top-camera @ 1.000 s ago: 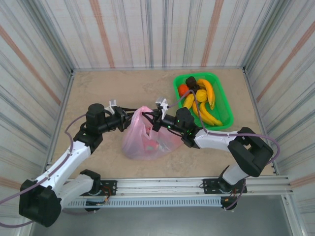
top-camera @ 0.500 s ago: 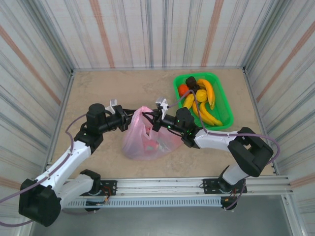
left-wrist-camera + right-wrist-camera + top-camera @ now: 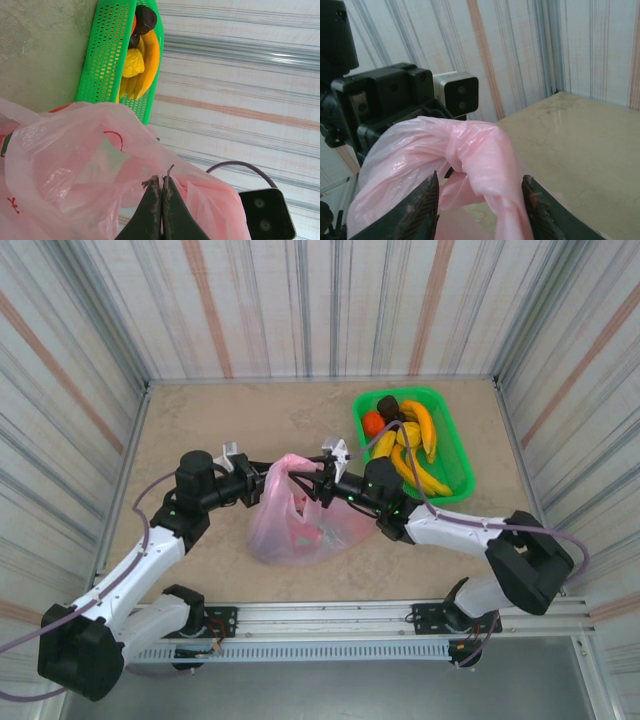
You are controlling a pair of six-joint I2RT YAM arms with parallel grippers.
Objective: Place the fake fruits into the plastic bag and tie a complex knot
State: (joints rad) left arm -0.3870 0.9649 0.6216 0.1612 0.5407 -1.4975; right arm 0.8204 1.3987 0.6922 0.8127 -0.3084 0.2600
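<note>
My right gripper's fingers are open, and the bag's twisted bunch arches loosely through them from my left gripper. Next, I move back, pinch the piece of the bag under the twist and pull.
The pink plastic bag stands on the table between my two grippers, with reddish shapes showing dimly through its film. My left gripper is shut on a thin fold of the bag's upper edge. My right gripper is open, and a twisted bunch of the bag's handle strip passes loosely between its fingers. I cannot tell if that bunch is a tied knot. More fake fruits, namely yellow bananas, an orange and a dark purple piece, lie in the green tray.
The green tray sits at the back right, close to the right arm's elbow. Striped walls enclose the table on three sides. The left wrist's black housing faces the right gripper at close range.
My right gripper has opened and let go of the bag's handle, and its arm has shifted slightly to the right. The left gripper has closed fully on the bag's edge.
</note>
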